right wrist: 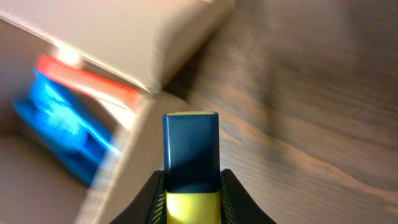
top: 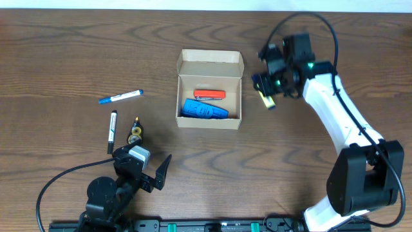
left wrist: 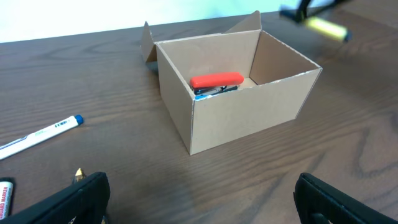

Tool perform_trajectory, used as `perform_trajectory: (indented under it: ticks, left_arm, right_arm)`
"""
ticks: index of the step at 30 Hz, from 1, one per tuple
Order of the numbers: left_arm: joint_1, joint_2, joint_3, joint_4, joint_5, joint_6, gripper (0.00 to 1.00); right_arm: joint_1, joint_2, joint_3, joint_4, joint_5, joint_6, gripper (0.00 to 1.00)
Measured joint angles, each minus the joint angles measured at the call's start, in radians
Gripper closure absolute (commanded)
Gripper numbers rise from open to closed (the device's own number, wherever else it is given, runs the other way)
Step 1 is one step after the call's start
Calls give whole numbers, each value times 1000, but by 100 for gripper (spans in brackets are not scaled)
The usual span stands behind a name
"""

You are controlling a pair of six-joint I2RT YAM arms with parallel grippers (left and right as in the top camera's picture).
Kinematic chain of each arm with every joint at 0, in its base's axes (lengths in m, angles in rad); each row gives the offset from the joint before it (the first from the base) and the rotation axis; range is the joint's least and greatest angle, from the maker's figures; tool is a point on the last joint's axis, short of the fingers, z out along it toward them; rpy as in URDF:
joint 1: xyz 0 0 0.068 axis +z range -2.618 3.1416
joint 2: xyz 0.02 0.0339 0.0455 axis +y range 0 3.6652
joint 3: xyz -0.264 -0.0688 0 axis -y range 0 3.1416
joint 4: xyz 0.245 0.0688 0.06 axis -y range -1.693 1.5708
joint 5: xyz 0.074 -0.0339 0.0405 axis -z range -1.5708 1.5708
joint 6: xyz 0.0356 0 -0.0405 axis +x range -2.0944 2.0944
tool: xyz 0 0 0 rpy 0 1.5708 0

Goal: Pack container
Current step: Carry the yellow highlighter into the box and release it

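Note:
Next, my right gripper turns the yellow highlighter (top: 268, 102) parallel and lowers it into the gap (top: 234, 108) next to the blue item, because the highlighter is slanting away from the box's side.
The container (top: 209, 122) is a tan cardboard box with its flap lid open at the back, standing mid-table. It holds a red item (top: 210, 95) and a blue item (top: 205, 110); the box also shows in the left wrist view (left wrist: 249, 118) and the right wrist view (right wrist: 124, 37). My right gripper (top: 268, 94) is shut on a yellow highlighter with a dark cap (right wrist: 191, 149), held above the table just right of the box. My left gripper (left wrist: 199, 199) is open and empty, low over the table in front of the box.
A blue-capped white marker (top: 120, 96), a black-and-white marker (top: 112, 131) and a small black-and-gold item (top: 135, 131) lie on the table left of the box. The arm bases stand at the front edge.

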Motion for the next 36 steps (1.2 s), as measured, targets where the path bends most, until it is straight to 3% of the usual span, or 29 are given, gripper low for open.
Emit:
perform_trajectory:
  ticks: [7, 12, 17, 25, 36]
  left_arm:
    - [0, 0, 0, 0, 0, 0, 5]
    - [0, 0, 0, 0, 0, 0, 5]
    - [0, 0, 0, 0, 0, 0, 5]
    - [0, 0, 0, 0, 0, 0, 5]
    - [0, 0, 0, 0, 0, 0, 5]
  right_arm:
    - [124, -4, 134, -51, 23, 307, 99]
    - [249, -4, 134, -117, 173, 544, 99]
    - [339, -4, 122, -122, 334, 690, 99]
    - [360, -4, 32, -62, 480, 804, 99]
    - [360, -4, -38, 29, 497, 788, 98]
